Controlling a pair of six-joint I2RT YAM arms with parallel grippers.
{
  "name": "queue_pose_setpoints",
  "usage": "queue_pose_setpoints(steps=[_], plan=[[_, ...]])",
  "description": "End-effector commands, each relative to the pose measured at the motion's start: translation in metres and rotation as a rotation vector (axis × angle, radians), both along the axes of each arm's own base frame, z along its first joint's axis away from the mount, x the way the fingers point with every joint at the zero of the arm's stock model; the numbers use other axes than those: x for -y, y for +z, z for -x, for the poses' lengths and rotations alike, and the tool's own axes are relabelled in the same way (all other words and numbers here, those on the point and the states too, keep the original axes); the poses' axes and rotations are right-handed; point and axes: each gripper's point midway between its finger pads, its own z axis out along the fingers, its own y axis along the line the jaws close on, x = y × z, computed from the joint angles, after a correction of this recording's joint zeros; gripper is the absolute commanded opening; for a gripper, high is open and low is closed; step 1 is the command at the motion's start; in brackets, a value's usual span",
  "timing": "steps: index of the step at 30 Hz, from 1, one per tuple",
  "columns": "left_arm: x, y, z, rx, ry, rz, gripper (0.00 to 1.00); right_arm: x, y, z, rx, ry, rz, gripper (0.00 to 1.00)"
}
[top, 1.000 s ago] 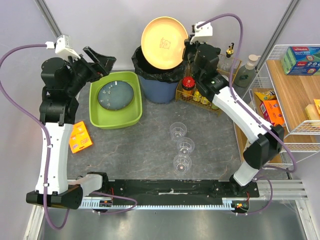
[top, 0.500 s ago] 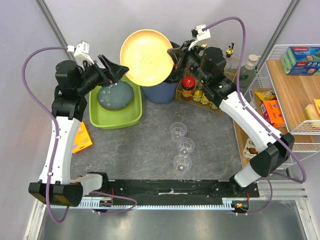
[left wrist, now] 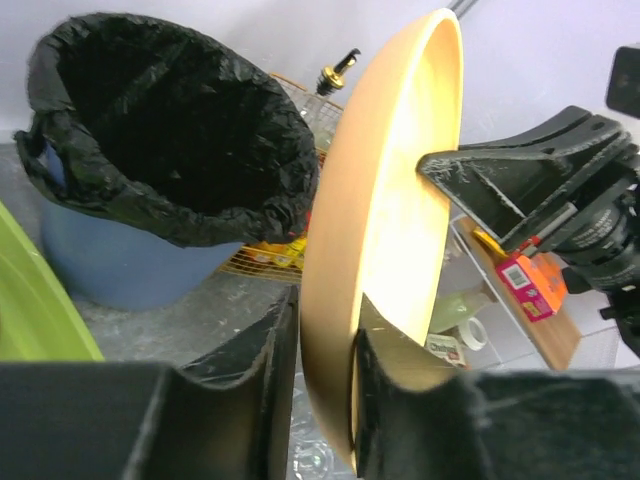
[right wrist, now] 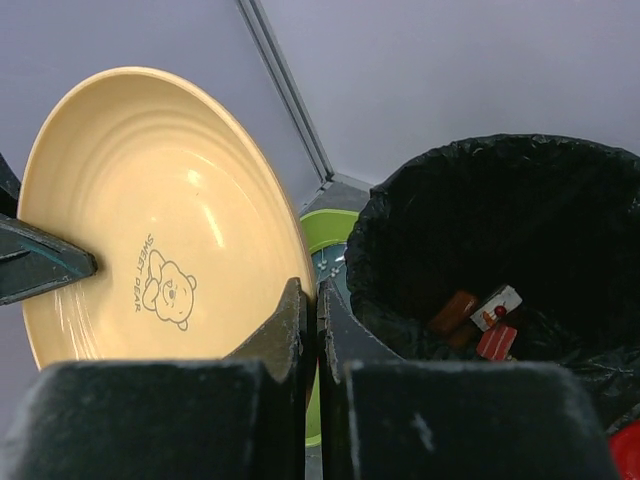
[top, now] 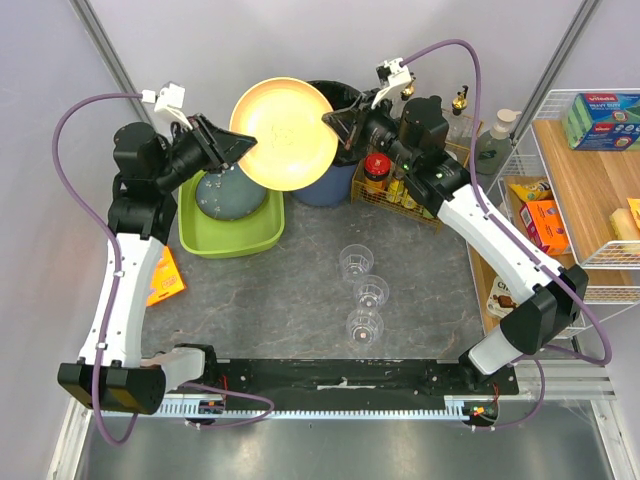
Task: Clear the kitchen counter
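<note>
The yellow plate's rim (top: pixel 331 129) is pinched in my right gripper, away from the green tub (top: pixel 232 236). So my right gripper should open, and my left gripper should lower the plate inside the tub.
A yellow plate (top: pixel 283 133) with a bear drawing hangs tilted on edge in the air, above the green tub and beside the bin. My right gripper (top: pixel 335 122) is shut on its right rim; in the right wrist view the fingers (right wrist: pixel 311 295) pinch the rim of the plate (right wrist: pixel 150 220). My left gripper (top: pixel 237 148) is at the opposite rim. The left wrist view shows the plate's edge (left wrist: pixel 385 230) between both jaws of that gripper (left wrist: pixel 325 310), which are still apart. The grey kitchen counter (top: pixel 290 290) lies below.
A blue bin with a black bag (top: pixel 320 185) stands at the back with wrappers inside (right wrist: pixel 480 320). A green tub (top: pixel 215 235) holds a dark dish (top: pixel 228 190). Three clear glasses (top: pixel 364 290) stand mid-counter, an orange packet (top: pixel 160 275) at left, a jar basket (top: pixel 400 190) and wire rack (top: pixel 590 180) at right.
The right arm has carried the plate leftward from over the bin. The left arm has come in to meet it, and its jaws are closing on the plate's left rim.
</note>
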Motion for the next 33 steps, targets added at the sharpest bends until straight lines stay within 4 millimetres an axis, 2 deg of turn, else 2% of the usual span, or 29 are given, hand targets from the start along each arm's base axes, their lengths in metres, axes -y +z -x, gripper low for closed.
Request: queue_pose_setpoints(steps=[1,3,4,6,7,8,11,12,14,17,20,25,29,33], plan=[[0.005,0.011,0.010,0.038,-0.034,0.016,0.22,-0.002,0.027,0.016,0.038,0.058,-0.064,0.00],[0.005,0.009,0.010,0.036,-0.034,0.012,0.06,-0.003,0.023,0.015,0.026,0.061,-0.058,0.02],[0.004,0.009,0.010,0.037,-0.031,0.009,0.02,-0.003,0.021,0.015,0.021,0.059,-0.053,0.06],[0.003,0.010,0.011,0.039,-0.025,0.002,0.02,-0.003,0.020,0.015,0.022,0.058,-0.040,0.17],[0.002,0.011,0.011,0.041,-0.016,-0.002,0.02,-0.002,0.019,0.015,0.023,0.054,-0.033,0.26],[0.000,0.012,0.012,0.043,-0.002,-0.007,0.02,0.000,0.019,0.014,0.023,0.044,-0.027,0.44],[-0.011,0.018,0.011,0.057,0.066,-0.034,0.02,0.008,0.021,0.015,0.042,0.010,-0.012,0.69],[-0.015,0.020,0.010,0.065,0.095,-0.047,0.02,0.011,0.022,0.014,0.050,-0.007,-0.009,0.73],[-0.024,0.025,0.009,0.079,0.147,-0.069,0.02,0.020,0.025,0.013,0.058,-0.052,-0.005,0.76],[-0.042,0.016,-0.002,0.023,0.260,-0.112,0.02,0.035,0.026,0.010,0.053,-0.135,-0.001,0.78],[-0.072,0.002,-0.012,-0.065,0.446,-0.123,0.02,0.051,0.026,0.010,0.054,-0.209,-0.001,0.79],[-0.123,-0.024,-0.014,-0.148,0.754,-0.112,0.02,0.073,0.026,0.017,0.063,-0.290,0.007,0.79],[-0.141,-0.048,-0.017,-0.216,0.869,-0.108,0.02,0.083,0.020,0.019,0.061,-0.325,0.020,0.80],[-0.147,-0.078,-0.021,-0.291,0.931,-0.077,0.02,0.089,0.005,0.023,0.020,-0.344,0.046,0.80]])
